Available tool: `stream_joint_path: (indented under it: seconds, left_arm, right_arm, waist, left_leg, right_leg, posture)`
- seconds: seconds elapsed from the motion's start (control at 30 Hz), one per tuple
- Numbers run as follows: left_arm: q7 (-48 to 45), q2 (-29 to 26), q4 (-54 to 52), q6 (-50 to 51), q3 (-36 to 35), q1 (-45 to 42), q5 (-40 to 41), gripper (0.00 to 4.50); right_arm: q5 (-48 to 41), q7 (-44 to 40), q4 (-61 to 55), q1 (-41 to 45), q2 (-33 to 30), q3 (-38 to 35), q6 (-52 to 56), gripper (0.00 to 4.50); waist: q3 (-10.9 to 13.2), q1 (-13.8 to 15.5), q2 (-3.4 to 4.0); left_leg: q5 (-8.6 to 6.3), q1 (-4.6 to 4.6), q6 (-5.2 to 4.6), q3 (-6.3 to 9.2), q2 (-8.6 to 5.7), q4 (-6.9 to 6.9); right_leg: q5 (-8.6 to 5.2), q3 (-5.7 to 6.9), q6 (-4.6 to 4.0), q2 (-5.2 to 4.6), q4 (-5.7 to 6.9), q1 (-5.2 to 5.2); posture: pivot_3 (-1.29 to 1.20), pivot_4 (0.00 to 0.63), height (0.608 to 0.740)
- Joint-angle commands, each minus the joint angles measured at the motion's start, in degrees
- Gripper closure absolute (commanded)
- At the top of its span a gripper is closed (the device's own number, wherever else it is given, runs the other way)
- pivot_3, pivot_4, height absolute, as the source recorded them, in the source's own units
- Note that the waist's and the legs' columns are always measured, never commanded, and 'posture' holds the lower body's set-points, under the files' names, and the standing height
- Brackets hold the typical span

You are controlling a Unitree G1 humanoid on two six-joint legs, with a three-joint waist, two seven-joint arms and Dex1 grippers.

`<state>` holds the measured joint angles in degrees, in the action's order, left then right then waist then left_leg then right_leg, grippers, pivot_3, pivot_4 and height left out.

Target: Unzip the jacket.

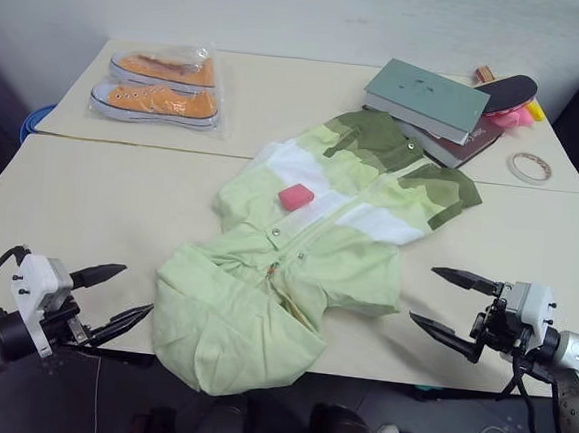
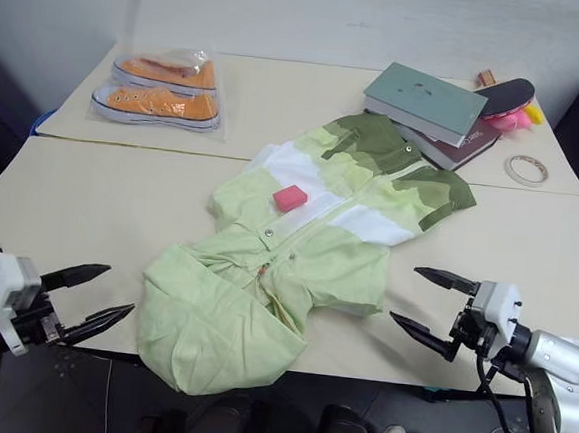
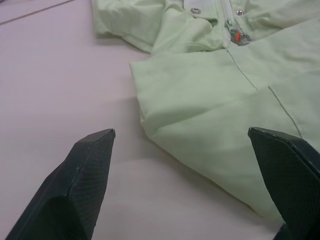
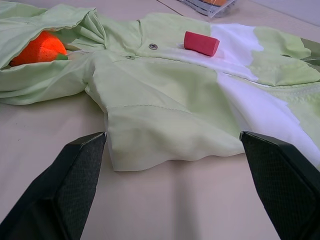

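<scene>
I should use my left gripper to move the pink-red block (image 1: 296,197) to the clear tabletop (image 1: 73,230) before my right gripper goes for the orange object in the jacket's folds, because the block is on the jacket next to the zipper.
The jacket (image 1: 296,257) lies spread on the table, light green with a white band and an olive collar at the far end, its hem bunched toward me. Its front zipper is closed, with a small red pull (image 3: 239,37) near the silver snaps (image 3: 195,10). A pink-red block (image 1: 296,197) rests on the white band. My left gripper (image 1: 136,291) is open at the table's front edge, left of the hem and apart from it. On the jacket's right side my right gripper (image 1: 422,294) is open, clear of the cloth. Both hold nothing.
Orange shoes in a clear bag (image 1: 159,86) sit far left. Stacked books (image 1: 434,103), a paddle (image 1: 510,91) and a tape roll (image 1: 529,167) are at the far right. Something orange (image 4: 42,47) peeks from under a jacket fold. The hem overhangs the table's front edge (image 1: 79,345).
</scene>
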<state>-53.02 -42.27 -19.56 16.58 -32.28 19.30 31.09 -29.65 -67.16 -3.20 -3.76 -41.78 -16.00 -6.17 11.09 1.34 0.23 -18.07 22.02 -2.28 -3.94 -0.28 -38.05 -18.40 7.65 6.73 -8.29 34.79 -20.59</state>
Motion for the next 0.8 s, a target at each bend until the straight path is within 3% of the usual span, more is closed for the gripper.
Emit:
stream_joint_path:
  seconds: [0.03,0.27,0.37,0.47,0.67,0.8]
  left_arm:
    - [1.5,-0.6,0.2,-0.8,0.0,-1.3,-1.4,0.00]
    - [0.3,-0.6,0.8,2.0,1.2,-3.2,1.3,0.00]
    - [1.5,-0.8,1.3,9.6,1.3,-8.2,8.3,0.00]
    - [4.6,-0.4,2.0,12.8,4.2,-15.3,9.2,0.00]
    - [7.0,4.8,9.5,11.9,23.2,-36.7,-0.6,0.00]
    - [6.9,13.3,25.7,5.6,33.3,-53.1,-9.1,0.00]
  right_arm:
    - [-0.3,0.5,-2.7,-1.2,0.7,-0.2,-0.3,0.02]
    - [-2.6,2.6,-8.4,-2.4,2.9,-0.3,1.6,0.02]
    - [-3.9,6.1,-11.7,-1.2,5.3,0.1,2.7,0.02]
    - [-4.8,12.0,-15.6,0.8,9.1,0.0,3.7,0.02]
    - [-3.6,17.9,-19.4,1.6,13.2,1.1,4.0,0.02]
    - [-2.2,18.4,-18.2,0.0,14.1,1.5,1.9,0.02]
  waist:
    - [0.0,0.0,0.00]
    - [0.0,0.0,0.00]
    - [0.0,0.0,0.00]
    - [0.0,0.2,0.00]
    - [0.0,0.6,-0.01]
    - [0.0,0.9,-0.08]
  left_leg:
    - [0.00,0.00,0.00,0.00,0.00,0.00]
    - [0.00,0.00,0.00,0.00,-0.01,0.01]
    - [0.01,-0.01,0.02,0.02,0.01,0.01]
    - [0.05,-0.01,0.04,0.07,0.00,-0.02]
    - [0.09,-0.01,0.01,0.10,-0.19,-0.04]
    - [0.15,0.02,-0.05,0.00,-0.27,-0.13]
  right_leg:
    - [0.00,0.00,0.00,0.01,0.01,0.00]
    - [0.00,-0.01,0.00,0.01,0.13,0.00]
    - [0.00,-0.01,0.00,0.02,0.17,-0.02]
    - [0.00,-0.01,0.00,0.01,0.23,-0.02]
    - [0.00,-0.01,0.01,0.32,0.42,-0.04]
    - [0.01,0.02,0.01,0.44,0.55,-0.08]
  posture:
    - [0.00,0.150,0.740]
    - [0.00,0.150,0.740]
    - [0.00,0.150,0.740]
    - [0.00,0.150,0.740]
    - [0.00,0.150,0.740]
    - [0.00,0.150,0.740]
